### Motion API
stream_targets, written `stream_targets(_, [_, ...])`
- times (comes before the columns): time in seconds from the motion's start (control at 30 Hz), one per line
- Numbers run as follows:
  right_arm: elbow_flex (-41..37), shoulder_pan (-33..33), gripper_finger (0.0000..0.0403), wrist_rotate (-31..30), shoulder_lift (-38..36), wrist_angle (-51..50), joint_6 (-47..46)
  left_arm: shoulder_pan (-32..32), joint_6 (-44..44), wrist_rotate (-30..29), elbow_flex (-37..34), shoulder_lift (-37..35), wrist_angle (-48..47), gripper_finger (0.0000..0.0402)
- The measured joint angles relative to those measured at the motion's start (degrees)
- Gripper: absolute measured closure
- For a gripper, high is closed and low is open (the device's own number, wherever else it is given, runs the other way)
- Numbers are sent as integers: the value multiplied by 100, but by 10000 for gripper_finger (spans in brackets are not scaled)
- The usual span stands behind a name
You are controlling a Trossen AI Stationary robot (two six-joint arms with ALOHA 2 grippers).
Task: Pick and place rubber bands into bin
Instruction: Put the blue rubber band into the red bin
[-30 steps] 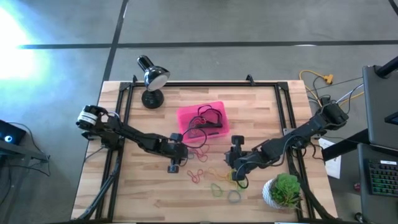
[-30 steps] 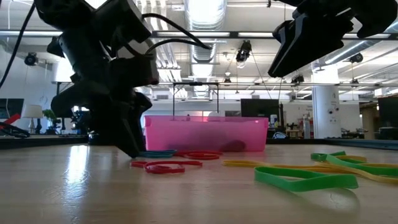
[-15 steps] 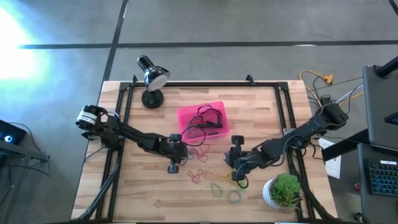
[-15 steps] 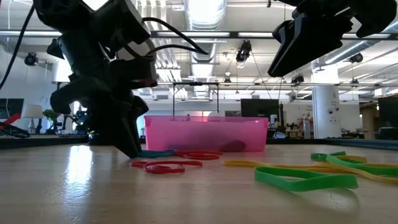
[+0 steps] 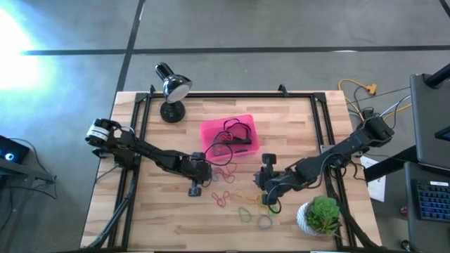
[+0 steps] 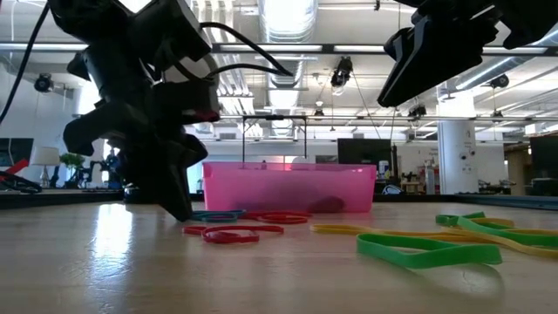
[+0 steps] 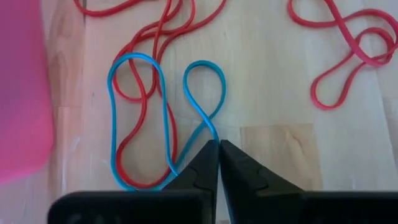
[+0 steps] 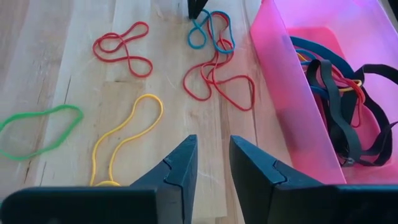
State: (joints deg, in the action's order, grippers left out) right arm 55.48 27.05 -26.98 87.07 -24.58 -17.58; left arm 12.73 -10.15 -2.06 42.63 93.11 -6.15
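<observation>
The blue band's smaller loop is barely caught by my left gripper's shut fingers, so I should lift, open and grab the blue band's larger loop where it crosses the red band.
The pink bin stands mid-table with black rubber bands and a few coloured ones inside. Loose rubber bands lie flat on the wood in front of it: red, yellow, green and a blue one twisted into two loops over a red band. My left gripper is down at the table by the bin's near left corner, shut on the blue band. My right gripper hovers open above the table, right of the loose bands, with nothing between its fingers. My left gripper pinches the blue band at one strand of its smaller loop, between its two fingertips. The fingers slant down from the table's left side. The band lies slack and flat on the wood, still crossing the red band.
A black desk lamp stands at the far left corner and a white pot with a green plant at the near right. Black frame rails run along the table's sides. Yellow cables lie beyond the right edge.
My left gripper has shut at the table's surface, its fingertips closing on the blue band. It has stayed in place. The bands and the bin have not moved.
</observation>
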Motion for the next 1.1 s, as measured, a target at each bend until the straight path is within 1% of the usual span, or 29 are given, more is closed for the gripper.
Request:
stream_targets(0.23, [0, 0, 316, 0, 0, -4, 4, 11, 51, -5, 48, -368, 24, 401])
stream_targets(0.37, [0, 0, 321, 0, 0, -4, 20, 19, 211, -64, 50, -654, 113, 401])
stream_targets(0.47, [0, 0, 325, 0, 0, -7, 24, 17, 384, -287, 53, -865, 160, 402])
stream_targets(0.63, [-10, -1, 330, 0, 0, -9, 67, 15, 829, -869, 102, -1186, 393, 401])
stream_targets(0.73, [-13, -2, 329, 0, 0, -11, 67, 13, 1145, -1035, 156, -1310, 560, 401])
stream_targets(0.8, [-13, -2, 327, -2, 0, 10, 63, 13, 1247, -1015, 250, -1363, 557, 401])
stream_targets(0.9, [-17, 6, 324, -2, 0, 0, 49, 13, 1256, -708, 323, -1371, 358, 401])
stream_targets(1.0, [-24, 7, 324, -2, 0, 2, 44, 11, 1205, -531, 311, -1220, 128, 401])
stream_targets(1.1, [-33, 7, 329, -2, 0, 4, 53, 11, 1049, -511, 284, -962, -140, 401])
